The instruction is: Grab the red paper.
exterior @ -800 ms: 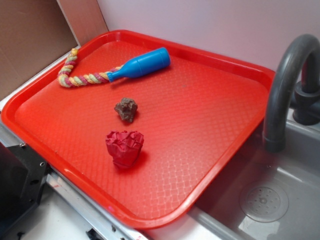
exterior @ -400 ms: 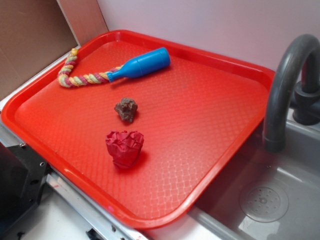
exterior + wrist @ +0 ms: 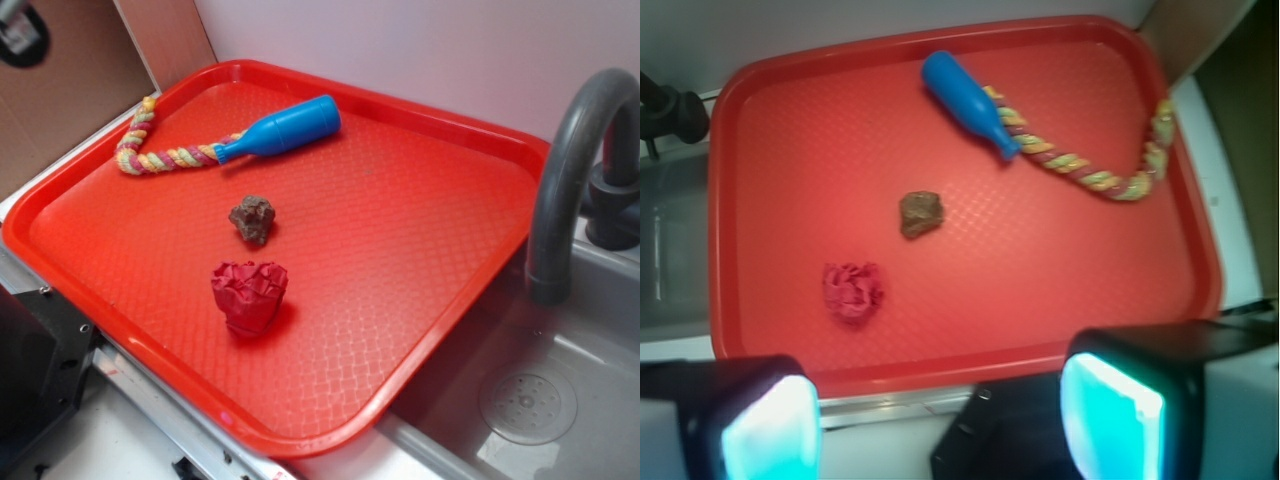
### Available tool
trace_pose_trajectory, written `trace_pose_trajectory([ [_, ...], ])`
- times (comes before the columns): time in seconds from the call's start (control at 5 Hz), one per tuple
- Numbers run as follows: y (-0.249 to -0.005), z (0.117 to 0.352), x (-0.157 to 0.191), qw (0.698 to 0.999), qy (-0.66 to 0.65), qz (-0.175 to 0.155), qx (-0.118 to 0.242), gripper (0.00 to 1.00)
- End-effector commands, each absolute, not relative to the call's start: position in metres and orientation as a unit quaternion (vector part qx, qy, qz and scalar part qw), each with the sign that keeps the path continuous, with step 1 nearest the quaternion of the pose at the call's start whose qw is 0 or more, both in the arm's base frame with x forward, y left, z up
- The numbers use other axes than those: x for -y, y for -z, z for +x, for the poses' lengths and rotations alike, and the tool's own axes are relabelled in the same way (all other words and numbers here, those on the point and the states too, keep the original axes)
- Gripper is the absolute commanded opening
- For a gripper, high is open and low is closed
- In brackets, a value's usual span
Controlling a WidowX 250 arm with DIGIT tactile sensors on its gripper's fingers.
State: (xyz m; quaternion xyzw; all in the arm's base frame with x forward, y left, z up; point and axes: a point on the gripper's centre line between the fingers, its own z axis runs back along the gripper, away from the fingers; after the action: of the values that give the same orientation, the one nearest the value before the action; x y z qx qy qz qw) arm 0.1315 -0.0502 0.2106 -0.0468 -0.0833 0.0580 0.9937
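I expect the red paper (image 3: 249, 300) to stay bunched up instead of opening out when I lift it, because tight creases (image 3: 250, 274) gather it into a wad.
The red paper (image 3: 249, 294) (image 3: 852, 291) is a crumpled crimson wad standing on the orange-red tray (image 3: 440, 230) (image 3: 790, 130), toward its near-left side. High above the tray's edge hangs my gripper (image 3: 940, 410), open, with nothing between its cyan pads (image 3: 1110, 410). In the wrist view the paper lies well ahead of the jaws and left of centre. In the exterior view only a dark bit of the arm (image 3: 18, 28) shows in the top-left corner.
A brown rocky lump (image 3: 252, 217) (image 3: 921, 213) sits just beyond the paper. A blue handle with a braided rope (image 3: 280, 128) (image 3: 970, 100) lies at the tray's far side. A grey faucet (image 3: 570, 160) and sink (image 3: 530, 400) stand to the right. A black block (image 3: 35, 370) is at the lower left.
A dark part of the arm has come into the top-left corner of the exterior view. The paper, lump and rope toy have not moved.
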Motion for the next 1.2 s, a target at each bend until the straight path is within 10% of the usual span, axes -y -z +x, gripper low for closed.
trace_pose_trajectory([
  [0.0, -0.154, 0.158, 0.092, 0.988, -0.078, -0.104, 0.085, 1.0],
  [1.0, -0.046, 0.154, 0.123, 0.997, -0.034, -0.062, -0.012, 1.0],
])
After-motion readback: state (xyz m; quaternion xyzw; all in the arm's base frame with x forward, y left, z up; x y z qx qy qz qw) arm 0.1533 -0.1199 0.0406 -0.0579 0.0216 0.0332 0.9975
